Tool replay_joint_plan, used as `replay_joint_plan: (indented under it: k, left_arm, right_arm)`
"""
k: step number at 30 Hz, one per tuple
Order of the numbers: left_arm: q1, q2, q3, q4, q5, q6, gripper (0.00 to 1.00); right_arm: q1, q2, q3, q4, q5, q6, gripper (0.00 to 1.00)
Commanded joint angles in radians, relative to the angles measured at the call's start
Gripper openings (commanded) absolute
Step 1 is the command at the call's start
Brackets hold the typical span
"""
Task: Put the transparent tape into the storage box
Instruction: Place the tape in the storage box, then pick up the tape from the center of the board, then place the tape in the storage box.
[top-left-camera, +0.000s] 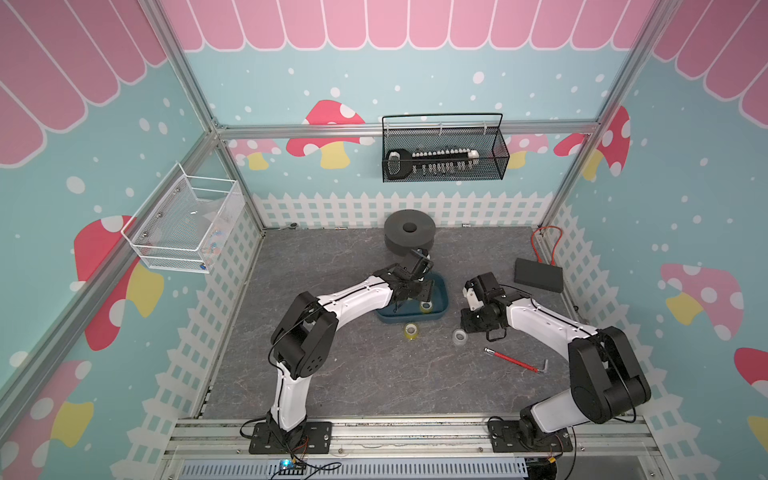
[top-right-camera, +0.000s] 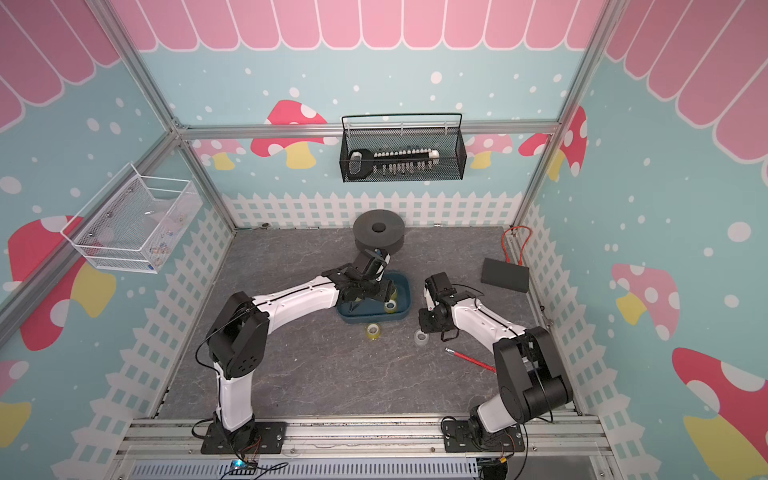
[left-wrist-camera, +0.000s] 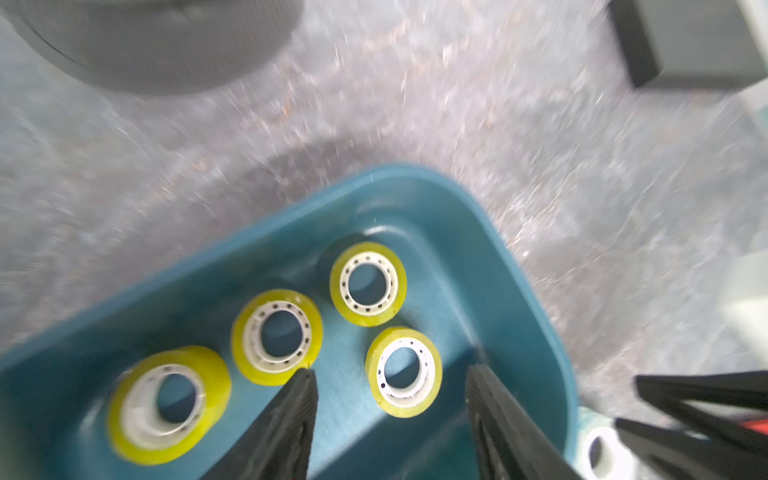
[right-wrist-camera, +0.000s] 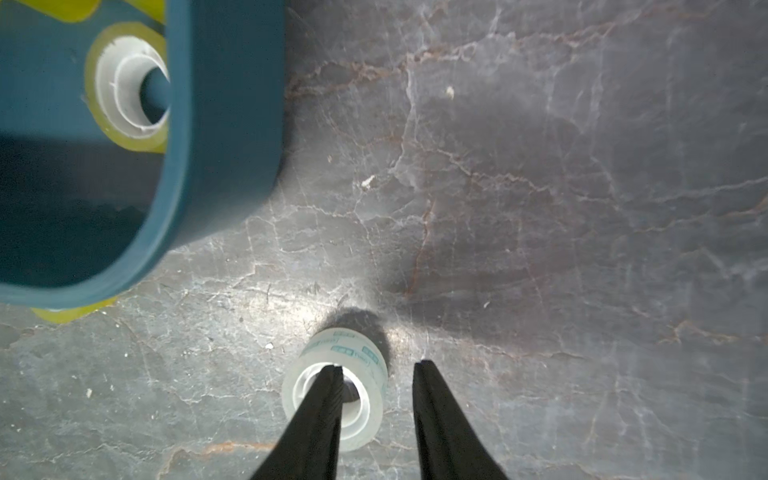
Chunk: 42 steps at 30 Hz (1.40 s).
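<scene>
I should move my left gripper away first, because it blocks the space over the storage box (top-left-camera: 411, 308). My right gripper should carry the whitish roll (top-left-camera: 459, 337) in after that.
The storage box (top-left-camera: 441, 308) (top-right-camera: 406, 308) is a teal tub at mid-table. Several yellowish transparent tape rolls lie flat inside it, such as one (left-wrist-camera: 368, 284) near its rounded corner. My left gripper (left-wrist-camera: 390, 374) (top-left-camera: 405, 301) hangs open over the box. One roll (left-wrist-camera: 403, 372) lies on the floor between its fingers, touching neither. Outside the box, a yellowish roll (top-left-camera: 411, 331) stands on the table by the front wall. A whitish clear roll (right-wrist-camera: 332, 399) (top-left-camera: 459, 336) stands to its right. My right gripper (right-wrist-camera: 378, 365) (top-left-camera: 467, 330) is open above it, one finger over its core, the other outside.
A stack of grey foam discs (top-left-camera: 409, 235) stands behind the box. A black case (top-left-camera: 539, 275) and a red cable (top-left-camera: 546, 245) lie at the back right. A red-handled tool (top-left-camera: 515, 362) lies in front of the right arm. Black (top-left-camera: 444, 149) and white (top-left-camera: 187, 224) wire baskets hang on the walls.
</scene>
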Motion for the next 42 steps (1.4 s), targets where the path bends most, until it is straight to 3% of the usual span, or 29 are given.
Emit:
replay_joint_plan:
  k: [1,16,19,25,28,37,42]
  left_arm:
    - [0.012,-0.071,-0.012,0.02,-0.028,-0.021,0.63]
    - [0.032,-0.204,-0.1,0.033,-0.039,-0.05,0.68]
    - [0.039,-0.228,-0.121,0.04,-0.043,-0.053,0.69]
    - [0.055,-0.266,-0.162,0.056,-0.042,-0.057,0.7]
    - [0.065,-0.295,-0.193,0.067,-0.048,-0.059,0.7]
    - [0.094,-0.421,-0.324,0.12,-0.066,-0.078,0.73]
    - [0.099,-0.496,-0.407,0.143,-0.096,-0.098,0.75]
  right_arm:
    - [0.001,-0.012,-0.034,0.006,-0.013,0.002,0.36]
    - [0.029,0.024,-0.087,0.064,-0.023,0.027,0.35]
    - [0.032,0.019,-0.089,0.065,-0.01,0.034,0.3]
    - [0.031,0.0,-0.084,0.055,-0.002,0.042,0.04]
    - [0.032,-0.014,-0.065,0.033,0.006,0.046,0.0]
    - [0.032,-0.101,0.17,-0.157,0.129,0.024,0.0]
    - [0.047,-0.032,0.381,-0.219,0.121,-0.034,0.0]
